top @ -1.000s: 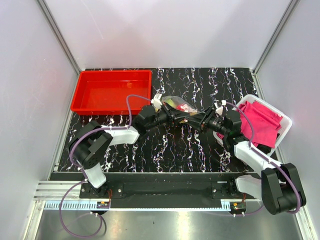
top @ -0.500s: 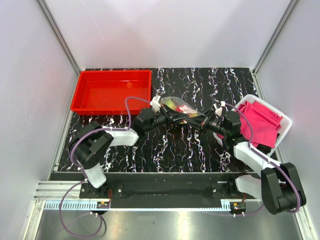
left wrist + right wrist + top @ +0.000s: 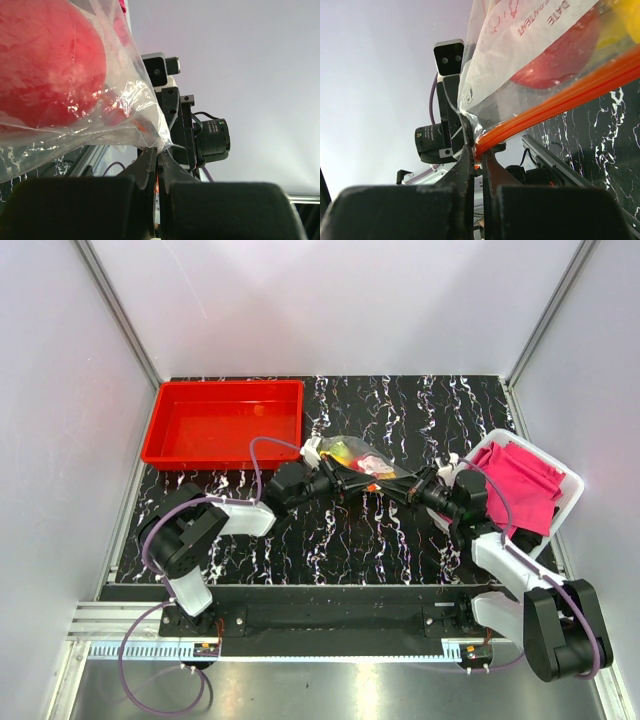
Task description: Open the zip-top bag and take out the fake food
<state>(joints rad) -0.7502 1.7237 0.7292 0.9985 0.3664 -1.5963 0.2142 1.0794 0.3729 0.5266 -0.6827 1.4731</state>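
The robot's left gripper holds the bag's clear edge [image 3: 156,134] where the zip strip starts, so the right gripper should go on pulling along the orange-red zip strip [image 3: 560,107] until its far end.
The clear zip-top bag [image 3: 362,457] lies mid-table, held between both grippers. Fake food shows inside it: a yellow piece [image 3: 343,449] and red and pink shapes. My left gripper [image 3: 374,478] is shut on the bag's clear edge; in the left wrist view [image 3: 156,152] the plastic [image 3: 130,115] runs into the jaws, with a red round fruit [image 3: 45,65] above. My right gripper [image 3: 388,483] is shut on the end of the orange-red zip strip [image 3: 560,97], with the tips [image 3: 478,156] pinching it. Red fruit [image 3: 555,55] and a yellow piece [image 3: 620,20] show through the bag.
A red tray [image 3: 150,440] stands at the back left. A white bin [image 3: 572,480] holding pink cloth [image 3: 520,485] stands at the right, beside my right arm. Pale walls close in the table on three sides.
Both wrists have drawn outward and toward the near edge, away from each other. The bag stays gripped in the left one, and the right one has only now shut on its mouth edge, with the fingertips nearly meeting.
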